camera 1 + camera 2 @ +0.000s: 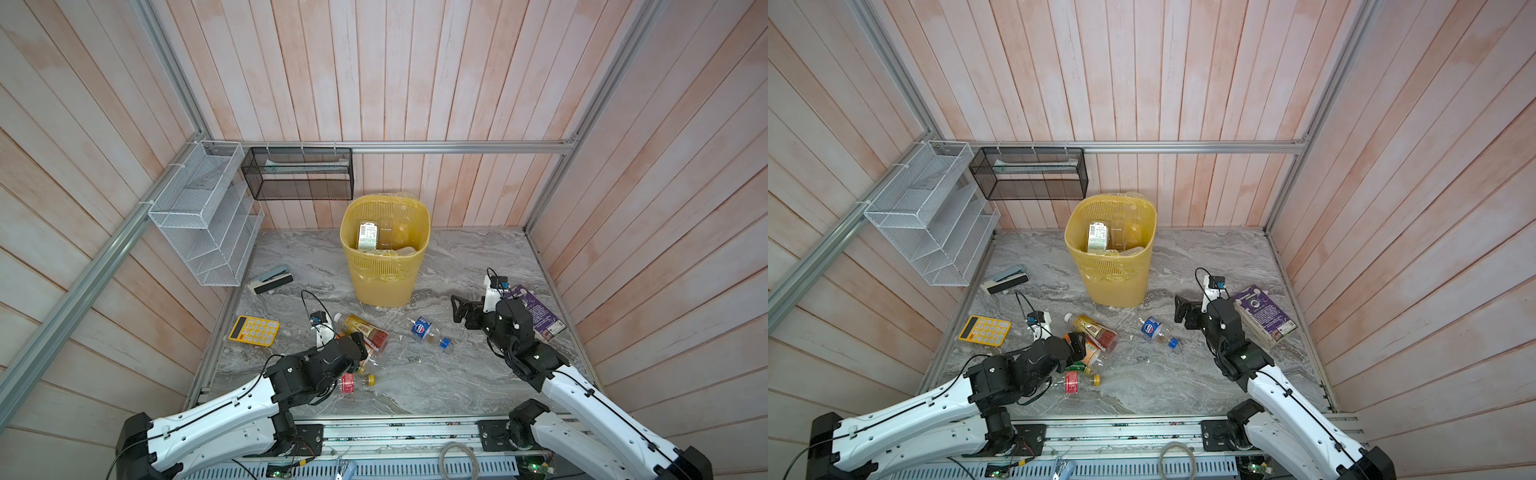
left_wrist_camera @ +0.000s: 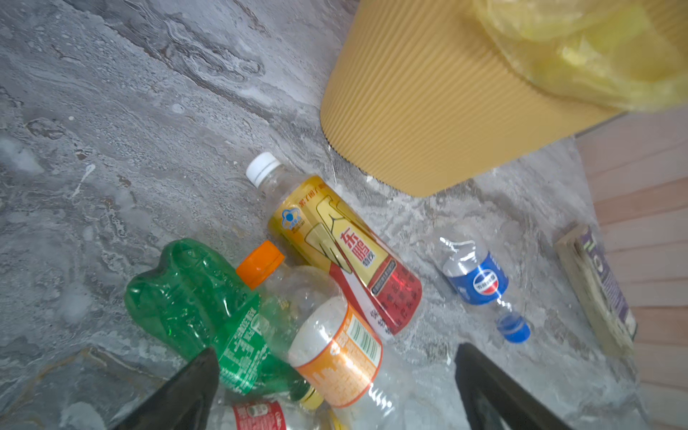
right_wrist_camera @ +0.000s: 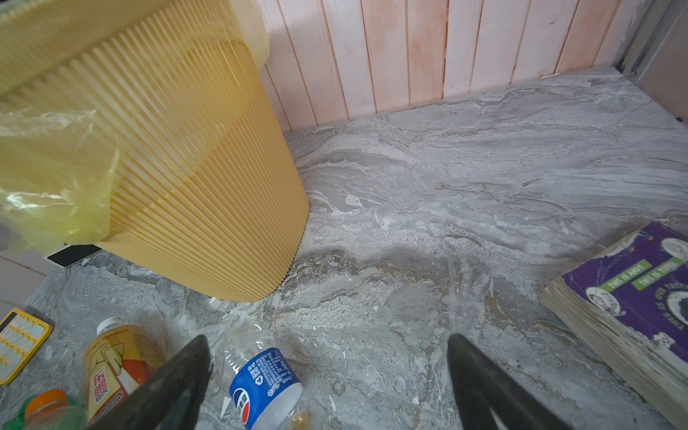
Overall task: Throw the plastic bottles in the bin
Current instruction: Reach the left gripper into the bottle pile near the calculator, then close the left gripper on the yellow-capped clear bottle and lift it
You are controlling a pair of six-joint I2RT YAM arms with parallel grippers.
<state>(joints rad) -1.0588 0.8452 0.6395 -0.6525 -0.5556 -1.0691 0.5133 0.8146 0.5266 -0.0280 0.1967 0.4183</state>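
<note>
I should back my left gripper off, turn and take the red-labelled bottle [image 1: 1072, 382] at the near edge first, as the orange-labelled bottle [image 2: 338, 351] crowds the yellow-and-red and green bottles.
The yellow bin [image 1: 382, 286] [image 1: 1113, 286] stands at the back middle with some plastic packaging [image 1: 368, 235] inside. On the floor in front lie a yellow-and-red labelled bottle [image 1: 363, 328] [image 2: 346, 253], a green bottle [image 2: 201, 305], an orange-labelled bottle [image 2: 335, 372], a red-labelled bottle [image 1: 348, 383] and, apart to the right, a blue-labelled bottle [image 1: 424, 329] [image 3: 264, 383]. My left gripper [image 1: 360, 353] [image 2: 335, 352] hangs open over the pile, with the orange-labelled bottle lying between its fingers. My right gripper [image 1: 458, 308] [image 3: 327, 338] is open above bare floor, the blue-labelled bottle beside one finger.
A purple book [image 1: 536, 311] lies under the right arm by the right wall. A yellow calculator [image 1: 254, 330] and a stapler [image 1: 272, 276] lie at the left. White [image 1: 203, 220] and black [image 1: 299, 178] mesh racks hang on the walls.
</note>
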